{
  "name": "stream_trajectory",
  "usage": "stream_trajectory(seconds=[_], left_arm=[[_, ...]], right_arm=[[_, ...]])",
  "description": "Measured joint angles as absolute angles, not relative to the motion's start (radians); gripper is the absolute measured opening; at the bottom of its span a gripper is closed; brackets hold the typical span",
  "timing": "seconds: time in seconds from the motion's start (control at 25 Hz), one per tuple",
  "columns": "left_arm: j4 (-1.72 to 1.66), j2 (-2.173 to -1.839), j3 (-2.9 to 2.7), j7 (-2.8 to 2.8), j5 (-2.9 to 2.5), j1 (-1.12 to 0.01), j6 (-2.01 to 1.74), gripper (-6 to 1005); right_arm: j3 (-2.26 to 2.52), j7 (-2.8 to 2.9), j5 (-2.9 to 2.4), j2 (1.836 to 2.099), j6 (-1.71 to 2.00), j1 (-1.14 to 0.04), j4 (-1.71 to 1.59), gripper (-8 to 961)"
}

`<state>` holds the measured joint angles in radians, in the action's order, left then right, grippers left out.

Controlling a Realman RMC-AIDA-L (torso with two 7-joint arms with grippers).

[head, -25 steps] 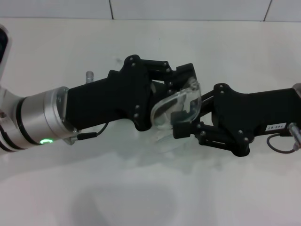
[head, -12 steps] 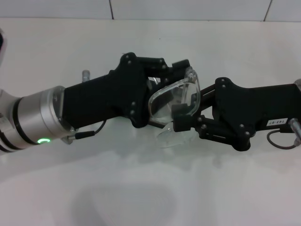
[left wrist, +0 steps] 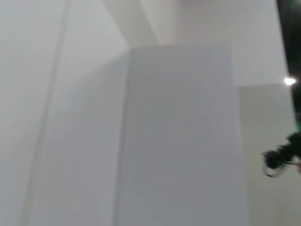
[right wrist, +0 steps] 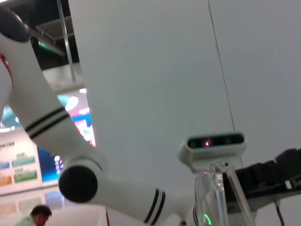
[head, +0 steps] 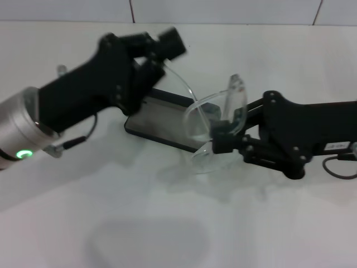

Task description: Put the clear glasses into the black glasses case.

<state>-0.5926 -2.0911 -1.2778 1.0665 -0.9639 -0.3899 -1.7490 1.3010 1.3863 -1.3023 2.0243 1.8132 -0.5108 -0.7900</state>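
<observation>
The robot's right gripper should first press one thin arm of the clear glasses (head: 182, 82) against the left gripper to fold it, because that arm sticks out from the lenses (head: 199, 121).
The clear glasses (head: 215, 120) hang tilted above the table, with my right gripper (head: 221, 138) shut on the frame near one lens. One thin clear arm of the glasses curves up and left toward my left gripper (head: 162, 54), which is raised at the upper left. The black glasses case (head: 159, 118) lies flat on the table below and between the two grippers, partly behind the lenses. The right wrist view shows part of a clear lens (right wrist: 217, 195) close up.
The white table (head: 167, 223) runs around the case, with a tiled wall (head: 223, 10) at the back. The right wrist view looks up at the robot's left wrist camera (right wrist: 211, 142) and a white arm (right wrist: 51, 127).
My left gripper has swung up and left, pulling one arm of the glasses open, and uncovered the black case. The glasses stay in the right gripper, shifted slightly right, with one arm now spread out.
</observation>
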Motion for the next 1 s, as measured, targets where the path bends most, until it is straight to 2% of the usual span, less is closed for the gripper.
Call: stream_trajectory(seconds=[0.28, 0.44, 1.0], left_arm=[[-0.533, -2.088, -1.124, 1.083, -0.966, -0.36, -1.719, 70], [-0.525, -2.088, -1.111, 1.087, -0.983, -0.363, -1.684, 70], [-0.415, -2.102, -1.25, 1.077, -0.999, -0.516, -1.688, 70]], right_arm=[[1.253, 1.322, -1.192, 2.014, 2.017, -0.458, -0.8, 112], [1.229, 1.324, -1.176, 2.02, 2.109, -0.469, -0.798, 112], [1.419, 1.312, -1.095, 2.028, 2.002, -0.602, -0.688, 112]])
